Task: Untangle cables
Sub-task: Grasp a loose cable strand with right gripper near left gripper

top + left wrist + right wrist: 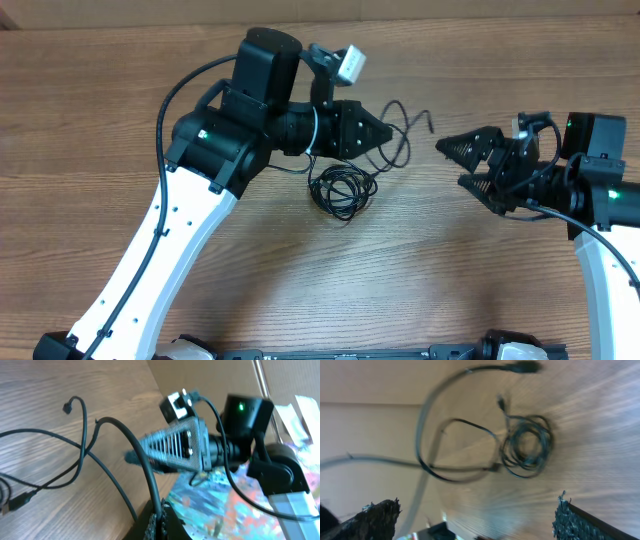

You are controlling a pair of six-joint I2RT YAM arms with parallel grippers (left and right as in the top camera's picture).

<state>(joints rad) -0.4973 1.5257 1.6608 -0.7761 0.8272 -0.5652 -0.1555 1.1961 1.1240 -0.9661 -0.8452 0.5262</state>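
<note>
Next, I move my open right gripper back in and pull the plug end (430, 120) clear, because the loose plug end crosses the part of the cable (86, 452) in my left gripper.
Two thin black cables lie tangled mid-table. A small coiled bundle (343, 190) rests on the wood, and loose loops (403, 135) rise from it, ending in a plug tip (428, 118). My left gripper (385, 133) is shut on one cable strand (117, 426), which runs up out of the jaws (159, 516). The right gripper (452, 163) stands open to the right of the loops, pointing at them, with nothing between its fingers. In the right wrist view the coil (527, 445) and a long loop (432, 405) lie ahead of the open right gripper (475, 520).
The wooden table (480, 290) runs on all round the cables. The left arm's thick black lead (165, 110) arcs off its elbow. In the left wrist view the right gripper (172, 452) fills the middle, with the table edge (160, 387) and coloured clutter (220, 505) behind it.
</note>
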